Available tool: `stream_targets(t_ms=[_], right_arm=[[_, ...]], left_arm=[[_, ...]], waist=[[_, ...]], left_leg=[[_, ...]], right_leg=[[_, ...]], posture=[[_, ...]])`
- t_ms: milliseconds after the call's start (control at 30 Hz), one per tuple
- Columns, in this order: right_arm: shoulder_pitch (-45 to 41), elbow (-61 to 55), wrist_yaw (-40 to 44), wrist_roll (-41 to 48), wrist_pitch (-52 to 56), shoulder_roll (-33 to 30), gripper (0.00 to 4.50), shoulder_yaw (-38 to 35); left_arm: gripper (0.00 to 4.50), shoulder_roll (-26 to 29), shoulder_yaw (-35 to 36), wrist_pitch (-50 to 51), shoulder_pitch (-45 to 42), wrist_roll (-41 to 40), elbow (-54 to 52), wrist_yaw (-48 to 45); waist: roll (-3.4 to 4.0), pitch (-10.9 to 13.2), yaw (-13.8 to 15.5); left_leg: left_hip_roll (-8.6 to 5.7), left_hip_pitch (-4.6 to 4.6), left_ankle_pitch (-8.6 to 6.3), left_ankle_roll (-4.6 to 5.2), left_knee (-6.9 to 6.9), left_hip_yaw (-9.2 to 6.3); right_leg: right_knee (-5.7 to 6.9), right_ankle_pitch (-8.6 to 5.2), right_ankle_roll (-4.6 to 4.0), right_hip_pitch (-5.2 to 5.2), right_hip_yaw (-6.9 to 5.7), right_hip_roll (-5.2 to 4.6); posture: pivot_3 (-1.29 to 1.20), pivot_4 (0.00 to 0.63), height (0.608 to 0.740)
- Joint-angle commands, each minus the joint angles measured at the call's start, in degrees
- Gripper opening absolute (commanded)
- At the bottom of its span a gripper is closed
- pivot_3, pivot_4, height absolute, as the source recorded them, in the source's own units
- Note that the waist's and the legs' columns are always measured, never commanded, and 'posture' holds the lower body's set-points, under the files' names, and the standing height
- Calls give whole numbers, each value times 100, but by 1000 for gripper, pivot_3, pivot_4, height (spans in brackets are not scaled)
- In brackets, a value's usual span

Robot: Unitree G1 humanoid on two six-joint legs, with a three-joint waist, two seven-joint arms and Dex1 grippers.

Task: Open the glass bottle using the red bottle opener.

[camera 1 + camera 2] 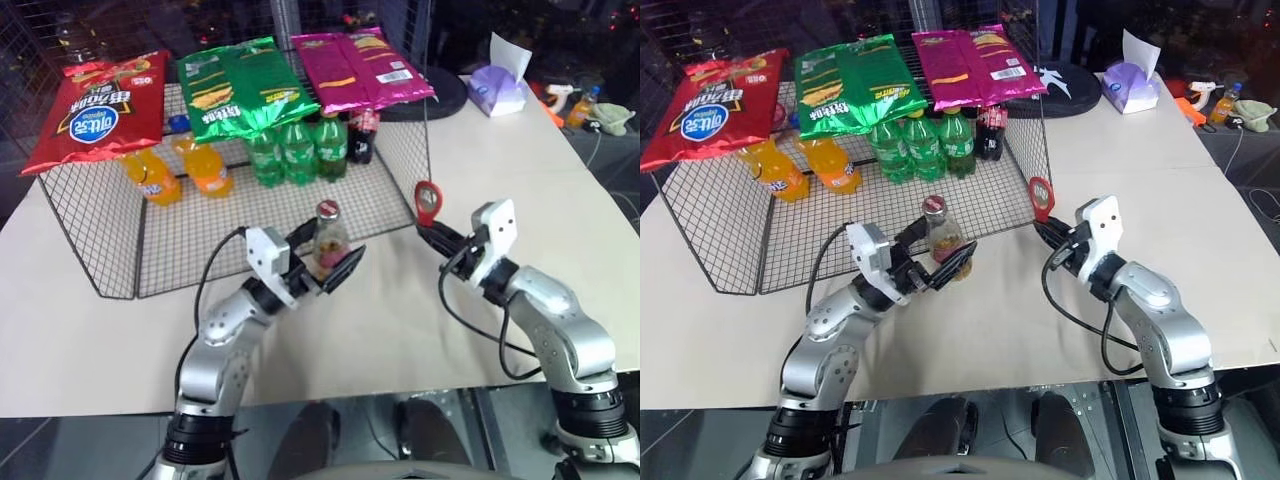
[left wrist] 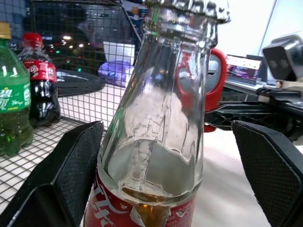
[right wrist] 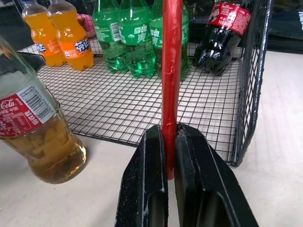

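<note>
The bottle's empty glass (image 2: 154,118) can be seen above the low amber drink (image 2: 154,213), so I expect the amber drink to stay far below the bottle's opening when I open the glass bottle.
The glass bottle (image 1: 328,238) stands capped on the table at the front edge of the wire rack, with amber drink low inside and a red label. My left gripper (image 1: 327,260) is open around its lower body, one finger (image 2: 75,165) close against the glass and the other standing off to the side. To the right, my right gripper (image 1: 432,236) is shut on the handle of the red bottle opener (image 1: 427,200), holding it upright with the loop head on top. The opener (image 3: 171,71) is a short way from the bottle (image 3: 38,137), not touching it.
A wire rack (image 1: 110,250) behind the bottle holds orange bottles (image 1: 180,170), green bottles (image 1: 300,150) and a cola bottle (image 1: 362,135), with snack bags (image 1: 240,85) on top. A tissue box (image 1: 497,88) sits far right. The table's near edge runs just below both arms.
</note>
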Motion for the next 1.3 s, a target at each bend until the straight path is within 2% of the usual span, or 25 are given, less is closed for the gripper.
stream_targets(t_ms=[33, 267, 667, 1300], right_arm=[[-91, -86, 51, 20, -99, 17, 0, 2], [-129, -38, 83, 27, -89, 29, 0, 40], [-116, -65, 93, 18, -66, 27, 0, 69], [-281, 93, 225, 6, -58, -2, 0, 97]], left_arm=[[4458, 211, 215, -294, -168, -43, 112, -271], [4458, 572, 352, -589, -401, -89, 400, -769], [4458, 473, 349, -558, -429, -315, 468, -938], [4458, 526, 349, -530, -613, -184, 465, -868]], waist=[[0, 0, 1], [0, 0, -3], [0, 0, -4], [0, 0, -7]], left_leg=[[0, 0, 0, 0, 0, 0], [0, 0, 0, 0, 0, -1], [0, 0, 0, 0, 0, -1], [0, 0, 0, 0, 0, -1]], right_leg=[[0, 0, 0, 0, 0, 0], [0, 0, 0, 0, -1, 1], [-1, 0, 0, 0, -1, 0], [-1, 0, 0, 0, 0, 0]], posture=[[0, 150, 740], [0, 150, 740], [0, 150, 740], [0, 150, 740]])
